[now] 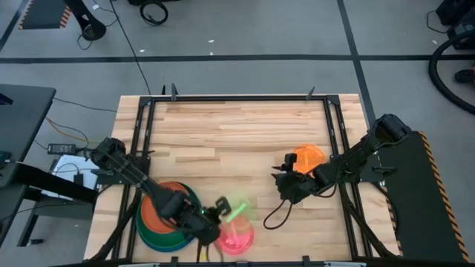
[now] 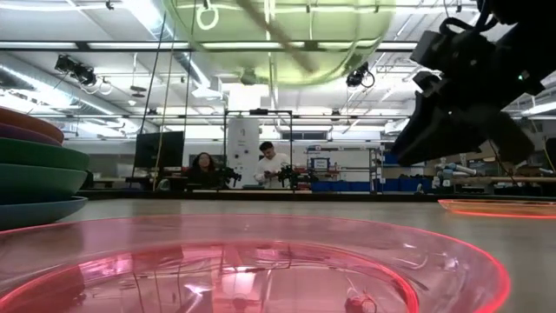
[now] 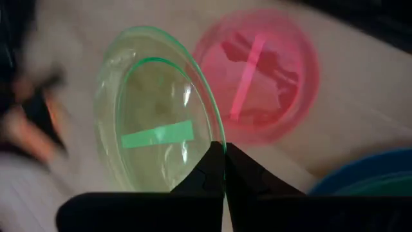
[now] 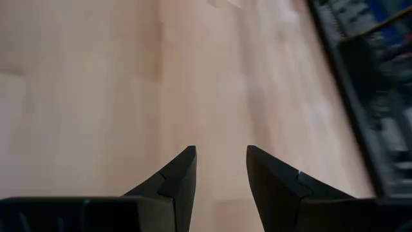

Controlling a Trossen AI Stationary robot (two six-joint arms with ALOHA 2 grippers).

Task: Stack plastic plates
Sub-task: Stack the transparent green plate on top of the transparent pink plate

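I should keep lowering the lime plate [image 1: 237, 211], hanging hollow side up above the empty pink plate [image 1: 236, 238], with my left gripper until it rests inside the pink plate's rim.
My left gripper [image 1: 215, 216] is shut on the small lime plate [image 1: 236, 210], held up over the table near its front edge; the low view shows the lime plate [image 2: 278, 39] high above the board. The small pink plate [image 1: 236, 238] lies flat on the table just below it, toward the near edge. A stack of larger plates [image 1: 165, 216] with a red-orange one on top stands at the front left. The small orange plate [image 1: 308, 158] lies at the right. My right gripper [image 1: 286, 183] is open and empty, beside the orange plate, over bare wood [image 4: 129, 96]. My left gripper pinches the lime plate's rim [image 3: 217, 138] between its two shut fingers, at the edge of the plate nearest the wrist. The plate [image 3: 158, 122] is lifted clear of the table and tilted, its hollow side facing the wrist camera.
A black metal frame [image 1: 237, 98] runs around the wooden table top. A black cable [image 1: 274, 215] loops on the table in front of the right gripper. People sit in the room behind the table [image 2: 269, 165]. Bare wood lies across the table's far half.
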